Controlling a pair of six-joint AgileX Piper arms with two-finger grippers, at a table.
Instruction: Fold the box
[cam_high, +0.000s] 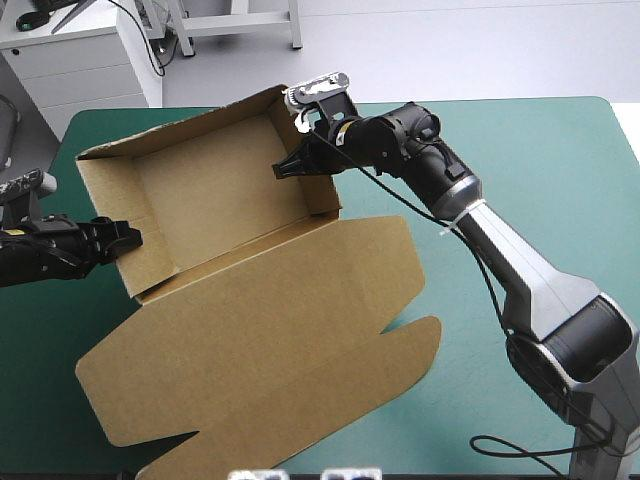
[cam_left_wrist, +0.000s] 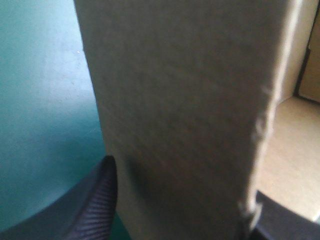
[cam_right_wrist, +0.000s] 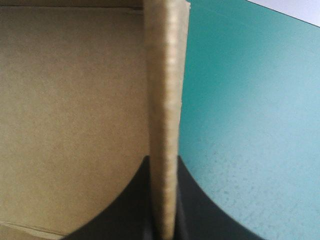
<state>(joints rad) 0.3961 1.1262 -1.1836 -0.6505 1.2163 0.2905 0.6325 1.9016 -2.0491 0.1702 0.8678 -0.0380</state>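
Note:
The lid (cam_high: 255, 325) is joined to the tray along a straight crease (cam_high: 240, 263). It will stay flat and swing round with the tray when I turn the box.
The brown box (cam_high: 235, 200) stands as an open tray at the table's back left, its walls raised. Its lid (cam_high: 270, 350) lies flat toward the front edge. My right gripper (cam_high: 300, 162) is at the tray's right wall, shut on that wall's top edge (cam_right_wrist: 164, 115), with a black finger on each side. My left gripper (cam_high: 125, 238) is at the tray's left wall. In the left wrist view its fingers (cam_left_wrist: 97, 200) stand apart, with the broad wall (cam_left_wrist: 185, 110) between them. The tray's floor (cam_left_wrist: 295, 150) shows beyond that wall.
Bare teal-green cover (cam_high: 540, 170) stretches to the right of the box and behind my right arm. A narrow strip of cover (cam_high: 40, 340) lies between the lid and the table's left edge. The lid's rounded flap (cam_high: 415, 350) reaches toward the middle front.

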